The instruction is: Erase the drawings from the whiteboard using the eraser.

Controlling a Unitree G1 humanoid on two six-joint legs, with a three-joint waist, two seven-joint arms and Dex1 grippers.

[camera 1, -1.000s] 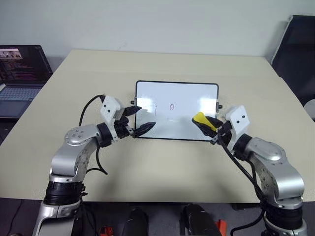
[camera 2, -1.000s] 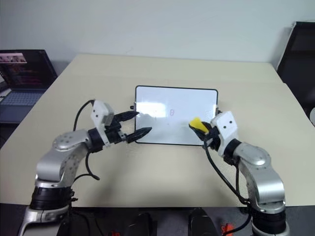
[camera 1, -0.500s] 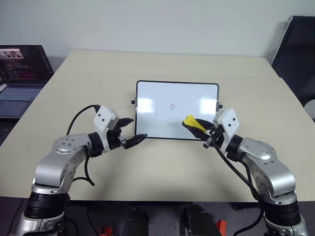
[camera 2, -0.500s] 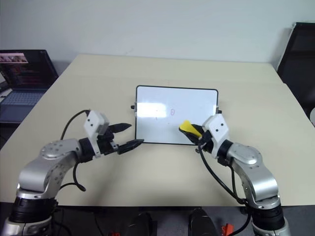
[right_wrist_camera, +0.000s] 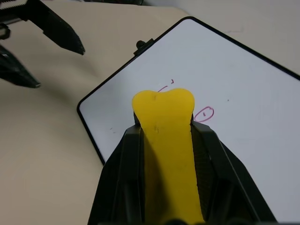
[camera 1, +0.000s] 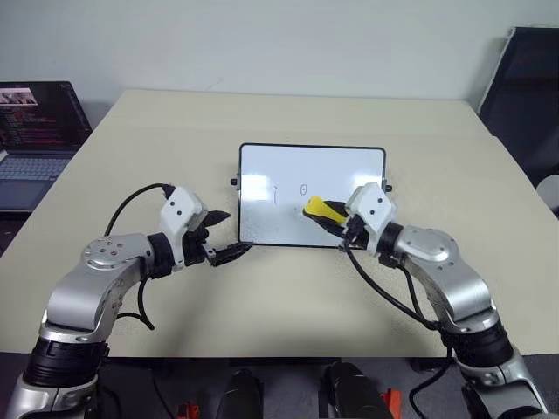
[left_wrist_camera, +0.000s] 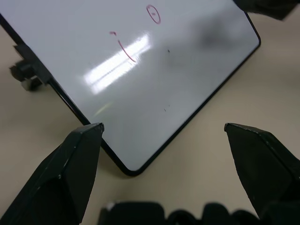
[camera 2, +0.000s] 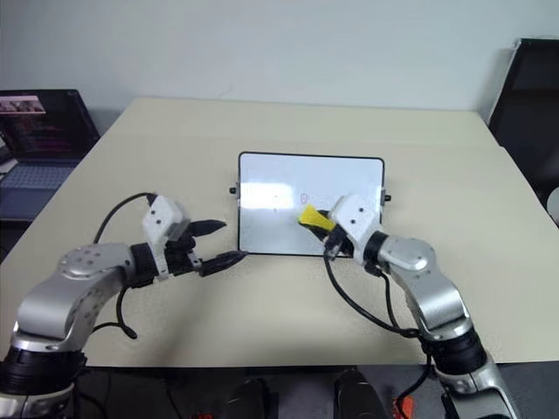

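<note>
My right gripper needs to move the eraser forward over the circle (camera 1: 304, 189) before it wipes the stroke, because the small circle is past the eraser's tip (camera 1: 311, 207) on the whiteboard.
The whiteboard (camera 1: 262, 214) stands propped up at the middle of the tan table. It carries the drawings: a short stroke (camera 1: 276, 194) and a small circle (camera 1: 303, 188), reddish in the left wrist view (left_wrist_camera: 153, 14). My right gripper (camera 1: 325, 215) is shut on the yellow eraser (camera 1: 320, 209), held over the board's middle just beside the circle (right_wrist_camera: 205, 113). I cannot tell whether the eraser touches the board. My left gripper (camera 1: 234, 232) stands open at the board's near left corner (left_wrist_camera: 129, 168), which lies between its fingers without touching them.
An open laptop (camera 1: 35, 131) sits off the table's far left. A dark chair back (camera 1: 524, 78) stands at the far right. Bare tabletop (camera 1: 288, 297) stretches in front of the board, and black cables hang from both wrists.
My right gripper has carried the eraser leftward from the board's right edge to near the circle. My left gripper has drawn back to the left, off the board's edge.
</note>
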